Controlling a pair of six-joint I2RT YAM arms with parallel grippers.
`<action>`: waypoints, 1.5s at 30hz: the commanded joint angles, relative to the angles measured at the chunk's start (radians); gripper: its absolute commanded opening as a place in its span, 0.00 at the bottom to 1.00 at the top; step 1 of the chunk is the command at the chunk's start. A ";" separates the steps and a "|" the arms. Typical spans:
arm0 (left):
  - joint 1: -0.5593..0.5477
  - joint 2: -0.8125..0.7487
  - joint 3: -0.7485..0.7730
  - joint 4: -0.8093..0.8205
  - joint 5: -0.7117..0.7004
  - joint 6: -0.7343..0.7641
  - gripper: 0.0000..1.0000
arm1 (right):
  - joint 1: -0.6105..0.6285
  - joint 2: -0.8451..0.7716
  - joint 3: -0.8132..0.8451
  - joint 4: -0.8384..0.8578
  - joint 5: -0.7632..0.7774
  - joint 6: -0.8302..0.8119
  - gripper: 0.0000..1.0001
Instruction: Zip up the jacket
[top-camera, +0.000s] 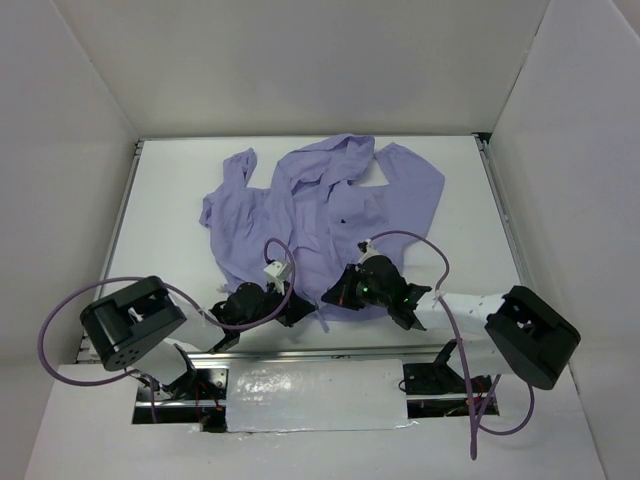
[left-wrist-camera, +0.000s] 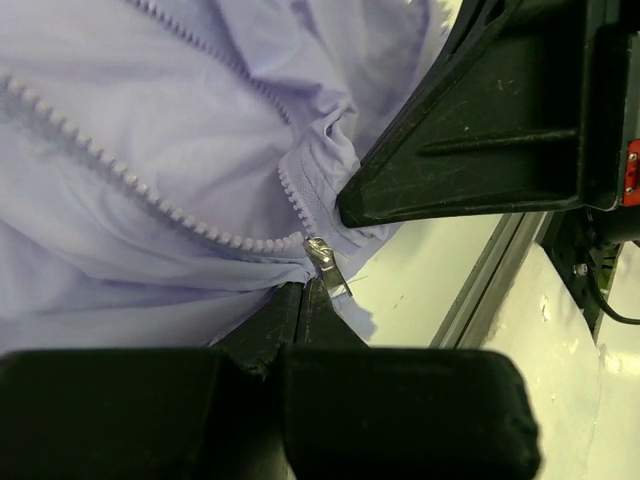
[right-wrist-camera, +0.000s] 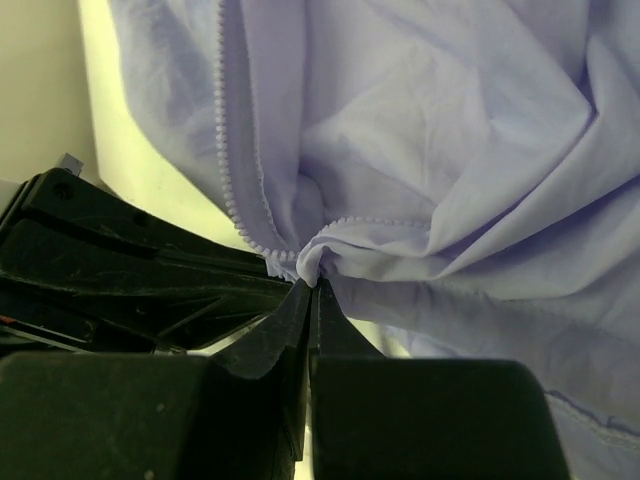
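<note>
My right gripper needs to open, since it is pinching the jacket's hem (right-wrist-camera: 313, 264) away from the zipper pull, and then grab the zipper pull (left-wrist-camera: 328, 266) while my left gripper holds the hem.
The lavender jacket (top-camera: 320, 210) lies crumpled on the white table, hood at the far side, a tiny dark mark on its chest. Both grippers meet at its near hem. My left gripper (top-camera: 296, 308) is shut on jacket fabric beside the metal zipper pull (left-wrist-camera: 328, 266) at the bottom of the zipper teeth (left-wrist-camera: 150, 200). My right gripper (top-camera: 332, 294) is shut on a pinch of jacket hem (right-wrist-camera: 318, 262) beside the other row of zipper teeth (right-wrist-camera: 226, 150). The right gripper's black finger (left-wrist-camera: 470, 130) shows close above the pull in the left wrist view.
The table (top-camera: 470, 200) has metal rails along its sides and near edge (left-wrist-camera: 490, 270). White walls enclose the table. A foil-covered panel (top-camera: 315, 395) sits between the arm bases. Purple cables loop over both arms.
</note>
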 joint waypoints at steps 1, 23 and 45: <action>0.003 0.068 -0.006 0.103 0.046 -0.044 0.00 | -0.003 0.042 -0.012 0.107 -0.001 -0.016 0.00; 0.011 0.126 0.017 0.062 0.052 -0.063 0.00 | 0.047 0.043 -0.067 0.032 0.016 -0.042 0.06; 0.011 0.150 0.028 0.095 0.081 -0.064 0.00 | 0.083 -0.058 -0.053 -0.086 0.056 -0.047 0.58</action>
